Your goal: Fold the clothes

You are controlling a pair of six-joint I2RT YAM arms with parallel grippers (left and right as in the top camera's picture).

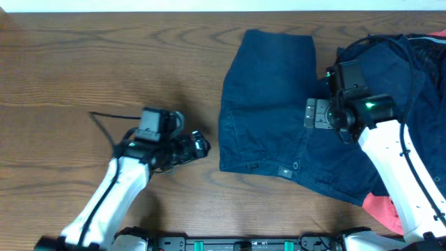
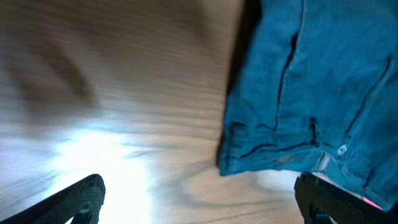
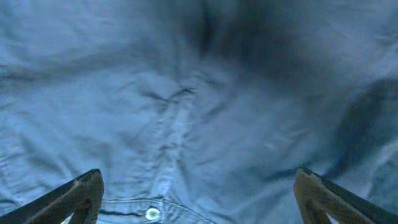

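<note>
Next, I drag the navy shorts, which crowd the dark heap and coral-red piece (image 1: 366, 198), by their free front corner (image 1: 225, 166) onto open wood with my left gripper before folding.
The navy shorts (image 1: 272, 104) lie spread on the wooden table, waistband toward the front, one leg reaching to the back. In the left wrist view the waistband corner (image 2: 292, 118) with a button shows to the right. My left gripper (image 1: 200, 145) is open and empty, just left of the shorts' edge, over bare wood (image 2: 199, 205). My right gripper (image 1: 315, 113) is open and hovers over the middle of the shorts; its view shows the fly seam and a button (image 3: 152, 214) between the fingers (image 3: 199, 199). A coral-red piece (image 1: 385, 210) peeks out at the front right.
More dark cloth (image 1: 418, 63) is heaped at the back right under the right arm, with a striped edge at the far corner. A black cable (image 1: 104, 125) runs from the left arm over the table (image 1: 83, 70).
</note>
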